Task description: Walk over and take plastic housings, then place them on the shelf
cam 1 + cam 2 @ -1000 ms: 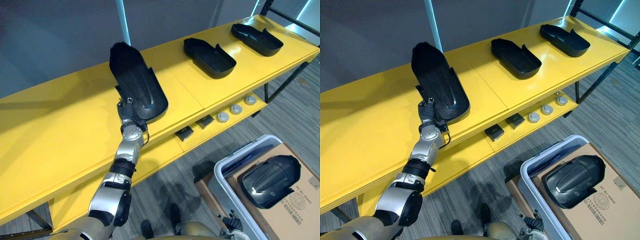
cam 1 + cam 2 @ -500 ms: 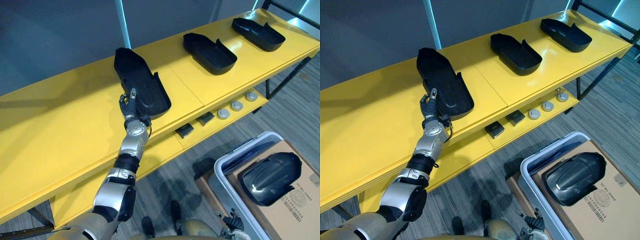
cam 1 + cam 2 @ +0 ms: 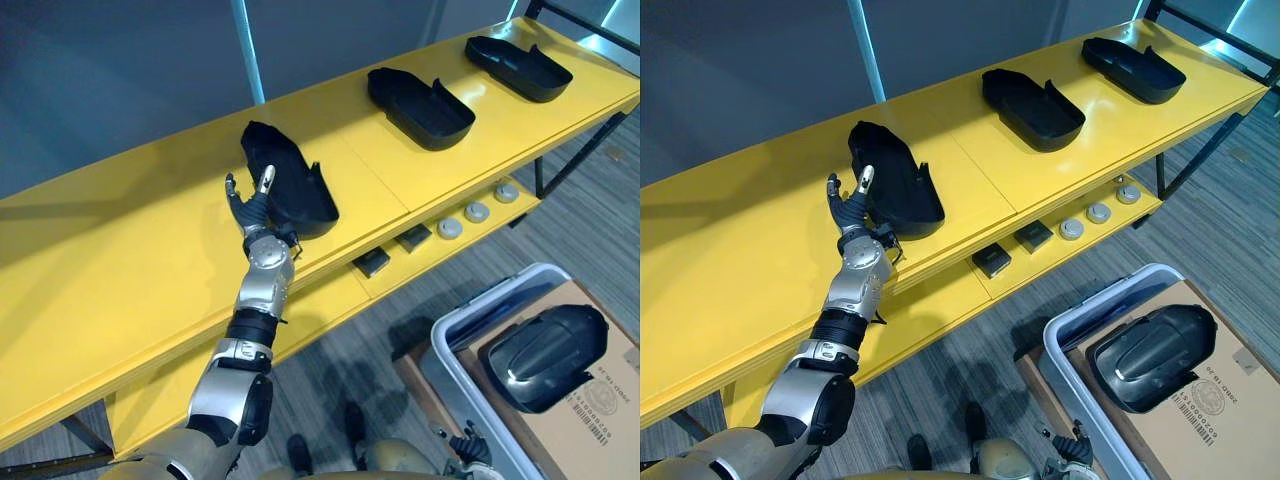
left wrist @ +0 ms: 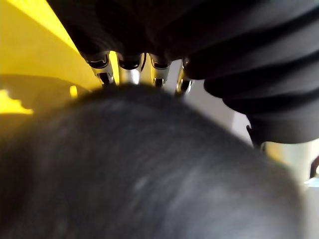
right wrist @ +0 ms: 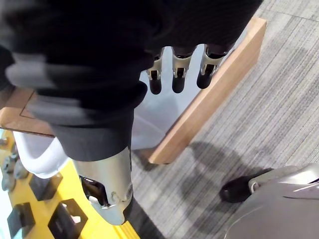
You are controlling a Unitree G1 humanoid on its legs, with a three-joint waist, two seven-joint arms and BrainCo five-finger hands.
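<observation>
The black housing in the bin (image 3: 546, 357) is resting close up against flat cardboard (image 3: 592, 428), so I should expect just plain cardboard hidden under it when I pick it up.
A black plastic housing (image 3: 290, 185) lies on the yellow shelf top (image 3: 130, 250); in the left wrist view it looms dark (image 4: 149, 169) right under the fingers. My left hand (image 3: 252, 212) stands at its near left edge, open with fingers spread upward, holding nothing. Two more black housings (image 3: 420, 100) (image 3: 518, 68) rest farther right on the same shelf. Another housing (image 3: 545, 355) sits on cardboard (image 3: 600, 420) in the grey bin (image 3: 470, 320) on the floor. My right hand (image 5: 179, 69) hangs low beside the bin, fingers relaxed and open.
A lower yellow shelf carries two small black blocks (image 3: 372, 262) and three round grey discs (image 3: 477, 212). A dark shelf frame leg (image 3: 575, 165) slants down at the right end. Grey plank floor lies between shelf and bin.
The housing, held tilted up in my left hand a second ago, now lies flat on the shelf. My left hand has let go and spread its fingers.
</observation>
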